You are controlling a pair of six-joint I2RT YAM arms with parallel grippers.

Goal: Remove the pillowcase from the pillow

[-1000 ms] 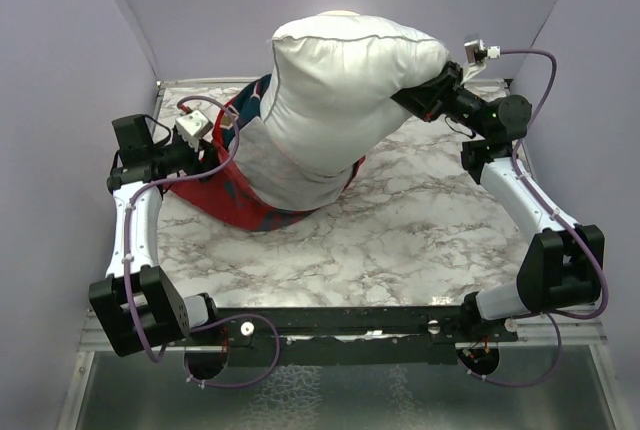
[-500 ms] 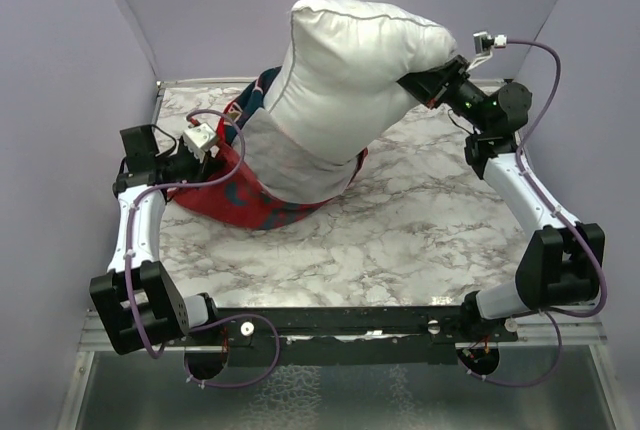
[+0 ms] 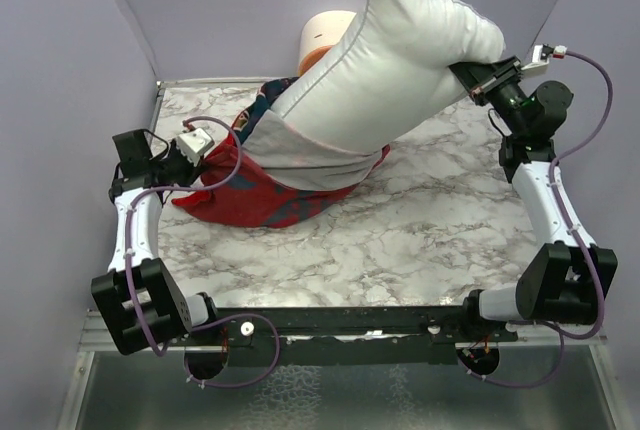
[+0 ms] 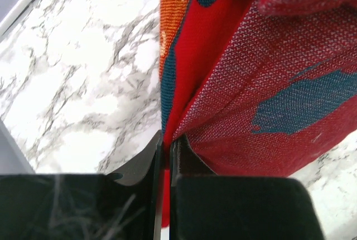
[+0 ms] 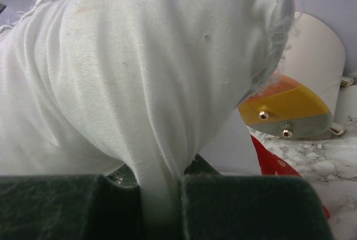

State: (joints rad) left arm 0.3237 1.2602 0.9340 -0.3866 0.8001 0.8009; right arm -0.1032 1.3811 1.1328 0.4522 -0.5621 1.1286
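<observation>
The pillow's lower end is inside the pillowcase and my right gripper is far out, so I should hand the pillow's corner (image 3: pixel 485 42) to my left gripper and pull the pillowcase.
The white pillow (image 3: pixel 385 75) is lifted and stretched toward the upper right, most of it out of the red pillowcase (image 3: pixel 250 195), which lies bunched on the marble table around its lower left end. My right gripper (image 3: pixel 468 72) is shut on a corner of the pillow (image 5: pixel 139 84), white fabric pinched between its jaws. My left gripper (image 3: pixel 212 165) is shut on a fold of the pillowcase (image 4: pixel 262 100) at the left side; red cloth runs between its closed jaws (image 4: pixel 165 145).
A cream-and-orange cylinder (image 3: pixel 322 35) stands at the back of the table behind the pillow, also visible in the right wrist view (image 5: pixel 301 100). Purple walls enclose the table on three sides. Marble tabletop (image 3: pixel 430 220) spreads in front.
My left gripper closed on the pillowcase. My right arm pulled the pillow up and to the right, drawing more of it out of the case and uncovering the cylinder behind.
</observation>
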